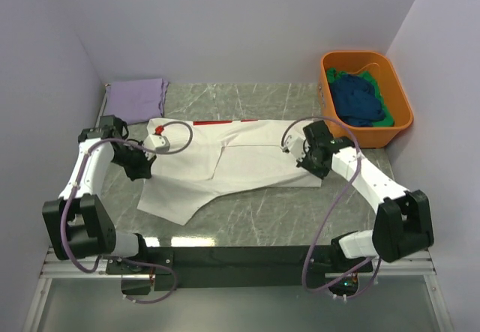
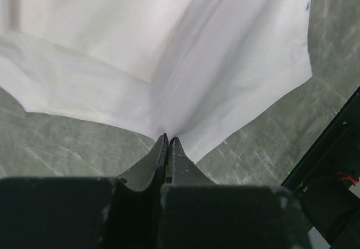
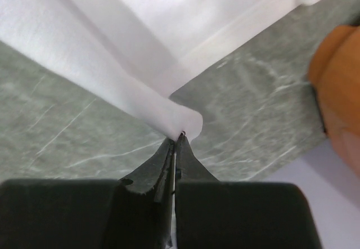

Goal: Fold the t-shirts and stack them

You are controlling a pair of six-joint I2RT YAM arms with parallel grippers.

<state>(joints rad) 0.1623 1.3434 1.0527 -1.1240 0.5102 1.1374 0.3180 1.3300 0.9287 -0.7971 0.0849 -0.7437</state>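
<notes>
A slanted flap (image 1: 177, 201) of the white t-shirt sticks out past the t-shirt's near edge. I should let go of both ends of the t-shirt and fold the flap's near tip (image 1: 181, 220) outward over the t-shirt with my left gripper.
The large white t-shirt (image 1: 232, 163) lies spread across the middle of the table, thin red bits showing along its far edge. My left gripper (image 1: 147, 146) is shut on its left edge; the wrist view shows the cloth (image 2: 169, 63) pinched at the fingertips (image 2: 162, 145). My right gripper (image 1: 298, 146) is shut on the right edge, holding a rolled fold of the white cloth (image 3: 180, 120) just above the table. A folded lavender shirt (image 1: 136, 97) lies at the back left. Dark blue (image 1: 358, 100) and green (image 1: 388, 118) shirts sit in the orange tub (image 1: 401, 122).
The orange tub stands at the back right, near the right wall; its rim (image 3: 337, 86) shows in the right wrist view. The grey marble tabletop (image 1: 262, 212) runs in front of the shirt. A black rail (image 1: 232, 257) lies along the near edge.
</notes>
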